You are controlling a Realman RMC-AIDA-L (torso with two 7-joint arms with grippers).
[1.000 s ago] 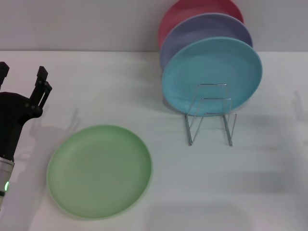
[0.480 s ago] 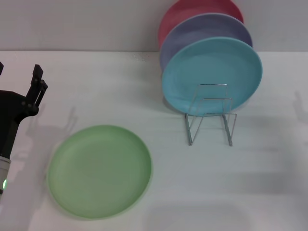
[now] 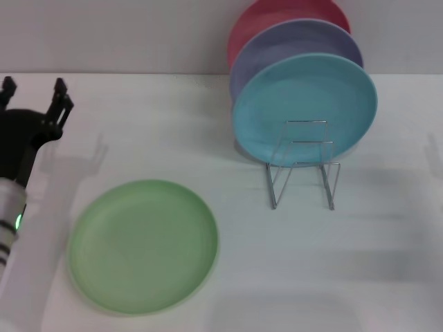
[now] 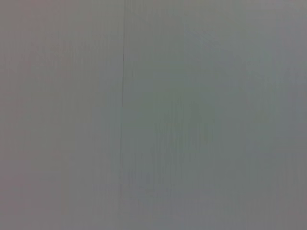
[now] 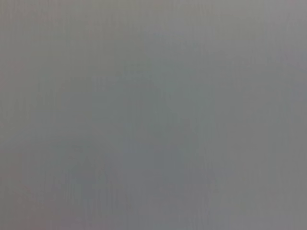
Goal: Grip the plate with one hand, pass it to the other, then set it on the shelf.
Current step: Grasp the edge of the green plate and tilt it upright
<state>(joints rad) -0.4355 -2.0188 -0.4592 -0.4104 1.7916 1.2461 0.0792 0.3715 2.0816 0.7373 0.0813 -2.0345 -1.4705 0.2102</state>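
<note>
The left gripper's open fingers (image 3: pixel 33 97) point past the light green plate toward the back wall, so the robot should pull back and turn them to the plate's side rim (image 3: pixel 73 241).
The light green plate (image 3: pixel 143 244) lies flat on the white table at the front left in the head view. The silver wire shelf (image 3: pixel 303 166) stands to its right, past the table's middle. My left gripper (image 3: pixel 33 95) hangs open at the far left, up and behind the plate's left rim, not touching it, with nothing between its fingers. The right gripper is out of the head view. Both wrist views show only a plain grey surface.
A turquoise plate (image 3: pixel 304 107) leans upright in the rack, with a lavender plate (image 3: pixel 291 45) and a pink plate (image 3: pixel 277 17) behind it near the back wall.
My left gripper has moved down and toward the back of the table, and both its fingers now show. The green plate and the rack have not moved.
</note>
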